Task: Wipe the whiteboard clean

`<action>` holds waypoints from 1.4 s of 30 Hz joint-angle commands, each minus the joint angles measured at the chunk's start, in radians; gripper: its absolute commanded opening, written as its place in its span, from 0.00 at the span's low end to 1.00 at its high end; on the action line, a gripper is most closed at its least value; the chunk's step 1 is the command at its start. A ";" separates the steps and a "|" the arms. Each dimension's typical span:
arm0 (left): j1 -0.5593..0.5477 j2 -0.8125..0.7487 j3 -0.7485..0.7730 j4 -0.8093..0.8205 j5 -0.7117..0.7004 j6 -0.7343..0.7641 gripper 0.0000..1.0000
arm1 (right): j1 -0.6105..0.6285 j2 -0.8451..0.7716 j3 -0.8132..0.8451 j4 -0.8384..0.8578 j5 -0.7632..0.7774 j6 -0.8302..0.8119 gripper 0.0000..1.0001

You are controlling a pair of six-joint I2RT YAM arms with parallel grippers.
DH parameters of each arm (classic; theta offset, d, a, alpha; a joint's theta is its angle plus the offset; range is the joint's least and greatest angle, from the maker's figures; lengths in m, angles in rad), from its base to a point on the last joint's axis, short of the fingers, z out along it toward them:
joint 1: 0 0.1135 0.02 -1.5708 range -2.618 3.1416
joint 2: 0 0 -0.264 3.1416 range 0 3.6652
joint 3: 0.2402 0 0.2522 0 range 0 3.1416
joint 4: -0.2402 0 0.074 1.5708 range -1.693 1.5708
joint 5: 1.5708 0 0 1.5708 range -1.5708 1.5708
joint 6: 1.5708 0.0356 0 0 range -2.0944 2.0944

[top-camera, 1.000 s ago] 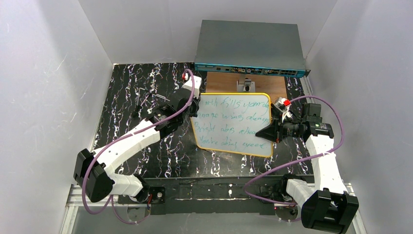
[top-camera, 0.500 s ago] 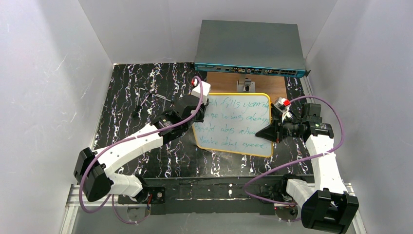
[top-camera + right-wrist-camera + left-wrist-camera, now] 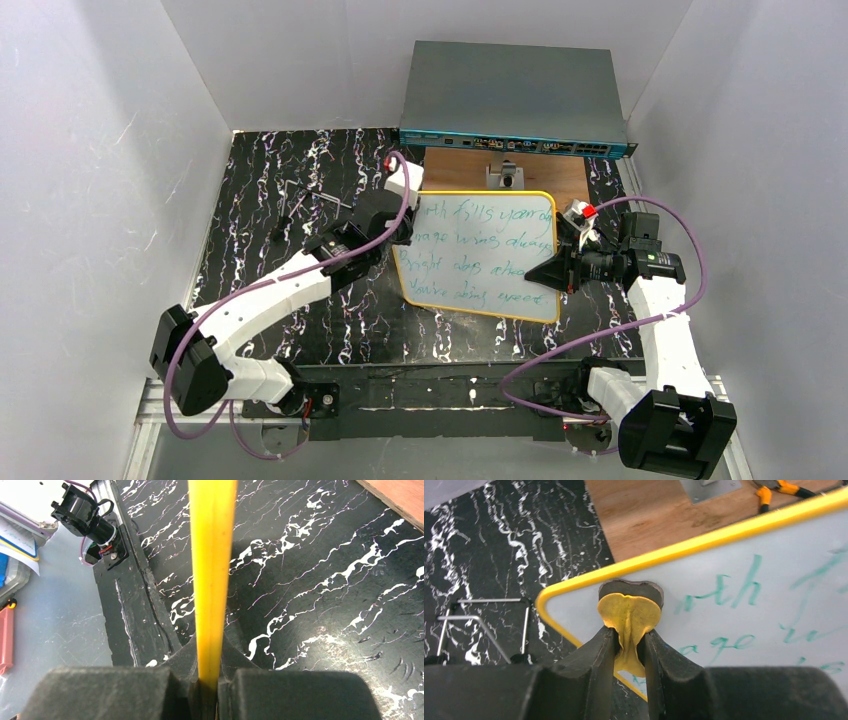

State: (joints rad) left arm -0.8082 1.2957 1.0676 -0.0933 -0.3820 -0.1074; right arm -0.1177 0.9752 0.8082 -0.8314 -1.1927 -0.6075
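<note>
I should move the sponge back across the first green words (image 3: 720, 592) with my left gripper, because the sponge is on the whiteboard's blank corner (image 3: 575, 603) by the yellow rim.
The whiteboard (image 3: 480, 255), white with a yellow rim and several lines of green handwriting, is held up over the middle of the black marbled mat. My left gripper (image 3: 630, 637) is shut on a squeezed yellow sponge (image 3: 630, 615) whose dark underside rests on the board's top left corner (image 3: 574, 605), left of the first written word. In the top view the left gripper (image 3: 400, 232) is at the board's left edge. My right gripper (image 3: 548, 273) is shut on the board's right rim, seen edge-on as a yellow strip (image 3: 211, 570) in the right wrist view.
A brown wooden board (image 3: 460, 170) with a small metal bracket (image 3: 508, 176) lies behind the whiteboard, under a grey network switch (image 3: 515, 98). Orange-handled pliers (image 3: 776, 487) lie on the wood. A bent metal wire stand (image 3: 479, 617) sits on the mat, left of the board. White walls enclose the workspace.
My left gripper swept right onto the board's top left area, then back left toward the corner. The first letters of the top lines look fainter. The right arm has not moved.
</note>
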 commanded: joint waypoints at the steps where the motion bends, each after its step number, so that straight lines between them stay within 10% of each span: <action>1: -0.068 -0.016 -0.024 0.062 0.061 0.075 0.00 | 0.019 -0.016 0.004 -0.022 -0.056 -0.081 0.01; 14: -0.027 -0.010 0.004 -0.003 -0.190 0.051 0.00 | 0.016 -0.016 0.004 -0.023 -0.059 -0.082 0.01; 29: -0.093 -0.041 -0.054 0.050 0.056 0.124 0.00 | 0.016 -0.008 0.006 -0.025 -0.060 -0.084 0.01; 42: -0.067 0.017 0.069 -0.024 -0.159 0.055 0.00 | 0.016 -0.007 0.006 -0.027 -0.058 -0.088 0.01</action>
State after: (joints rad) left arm -0.9455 1.3380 1.0813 -0.0971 -0.4629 0.0029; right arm -0.1188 0.9775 0.8078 -0.8433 -1.1965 -0.6159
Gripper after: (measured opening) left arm 0.225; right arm 0.110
